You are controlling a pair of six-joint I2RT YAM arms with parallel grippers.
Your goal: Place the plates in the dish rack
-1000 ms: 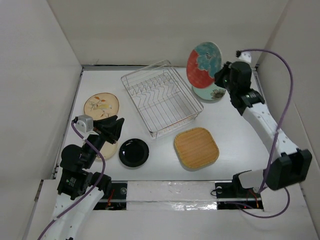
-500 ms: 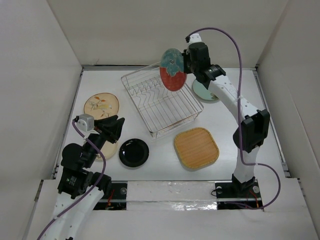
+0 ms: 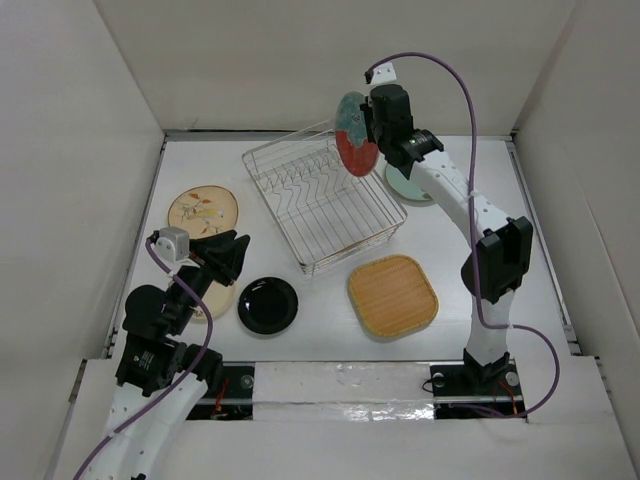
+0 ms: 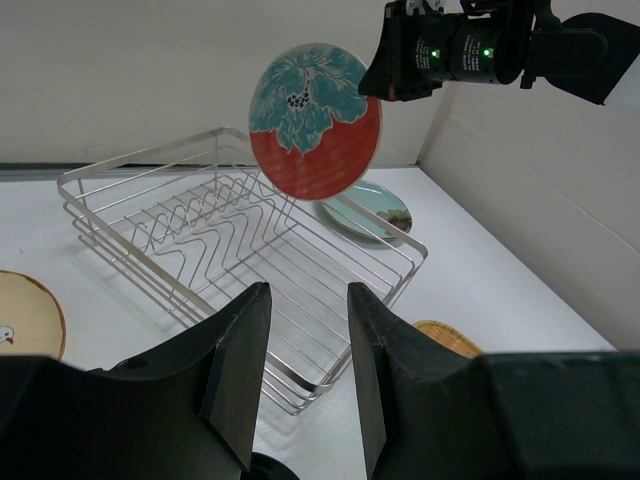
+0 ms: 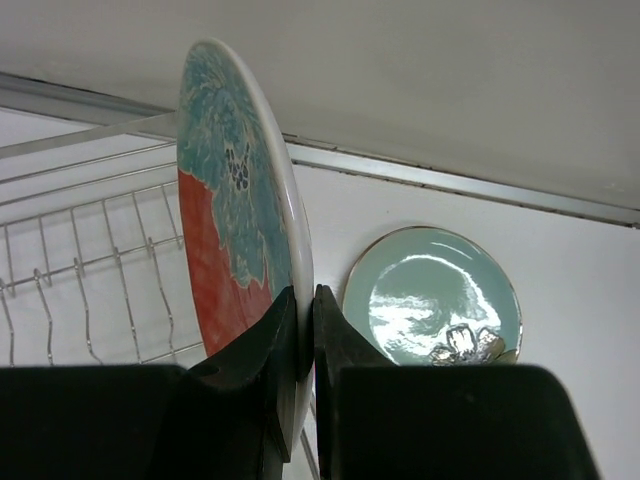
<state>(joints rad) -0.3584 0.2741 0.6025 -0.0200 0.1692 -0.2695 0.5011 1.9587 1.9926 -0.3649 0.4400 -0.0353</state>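
The red patterned plate (image 3: 356, 146) is on edge over the dish rack's empty far end (image 3: 327, 164), so the robot's right gripper should go on lowering it until the wires hold the plate's rim.
My right gripper (image 3: 368, 125) is shut on the rim of the red patterned plate (image 3: 353, 134), held on edge in the air above the far right corner of the dish rack (image 3: 322, 196); it also shows in the right wrist view (image 5: 235, 215) and the left wrist view (image 4: 314, 120). The rack holds no plates. The pale green plate (image 3: 410, 185) lies flat right of the rack. The tan floral plate (image 3: 202, 212), glossy black plate (image 3: 267, 305) and bamboo plate (image 3: 392, 294) lie on the table. My left gripper (image 3: 232, 254) is open and empty over the cream plate (image 3: 215, 299).
White walls close in the table on the left, back and right. The right arm's purple cable (image 3: 455, 75) loops above the rack's far side. Bare table lies between the rack and the black and bamboo plates.
My right arm carried the red patterned plate left from above the pale green plate to over the rack's far right corner and turned it more edge-on. The left arm stayed put.
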